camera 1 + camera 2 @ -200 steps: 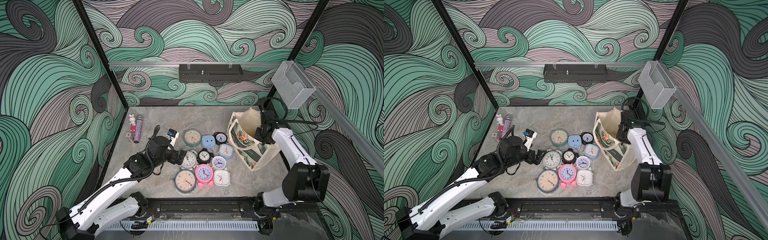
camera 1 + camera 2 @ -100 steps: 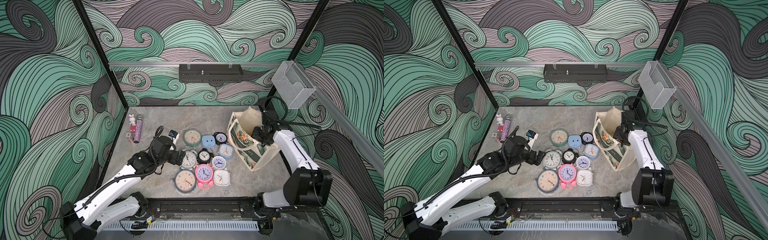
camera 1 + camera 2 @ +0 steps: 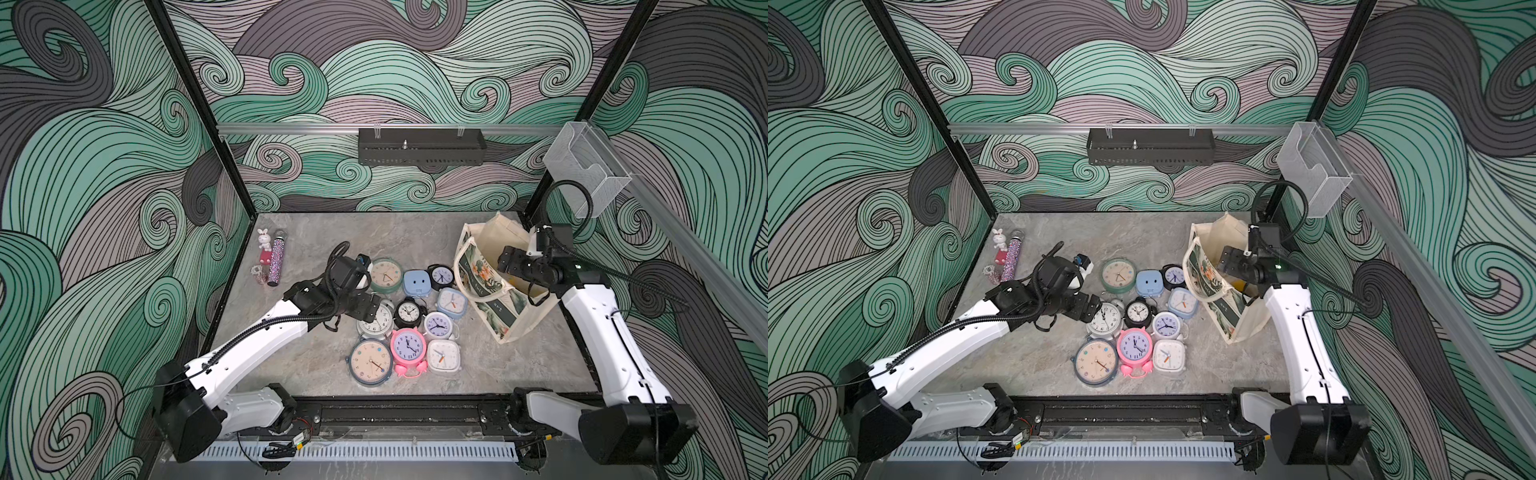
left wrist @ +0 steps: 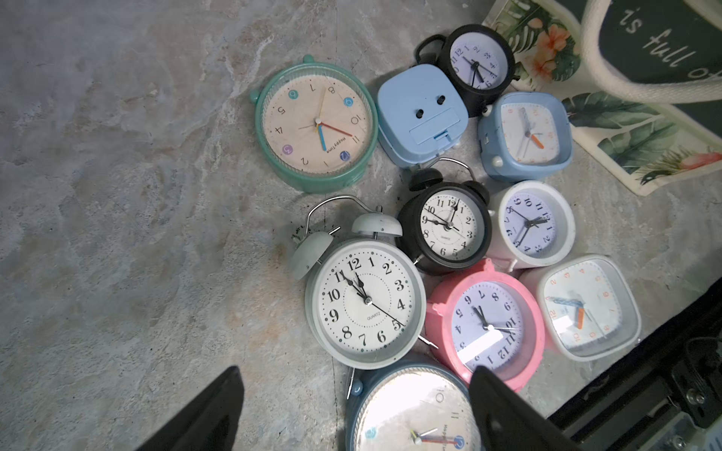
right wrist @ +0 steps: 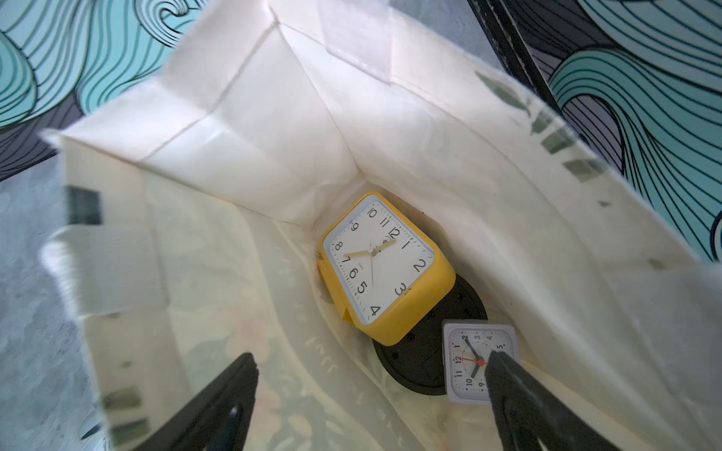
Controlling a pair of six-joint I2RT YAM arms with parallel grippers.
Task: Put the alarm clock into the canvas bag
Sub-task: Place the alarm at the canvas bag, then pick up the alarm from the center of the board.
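The thin handle curves past the bells at one end. The white twin-bell clock will tip up and hang down below when I lift it there.
Several alarm clocks lie in a cluster mid-table. Among them are a white twin-bell clock, a pink clock and a dark blue round clock. My left gripper hovers open over the white twin-bell clock's lower edge, holding nothing. The canvas bag stands open at the right. My right gripper hangs open over its mouth, empty. Inside the bag lie a yellow clock, a small white square clock and a black round clock back.
A bunny figure, a glitter tube and a hair tie lie at the back left. A black rail runs along the table's front edge. A white wire-mesh holder hangs on the right wall above the bag.
My left gripper has slid right, from beside the clocks to over the white twin-bell clock. The right gripper has risen over the bag's mouth and opened.
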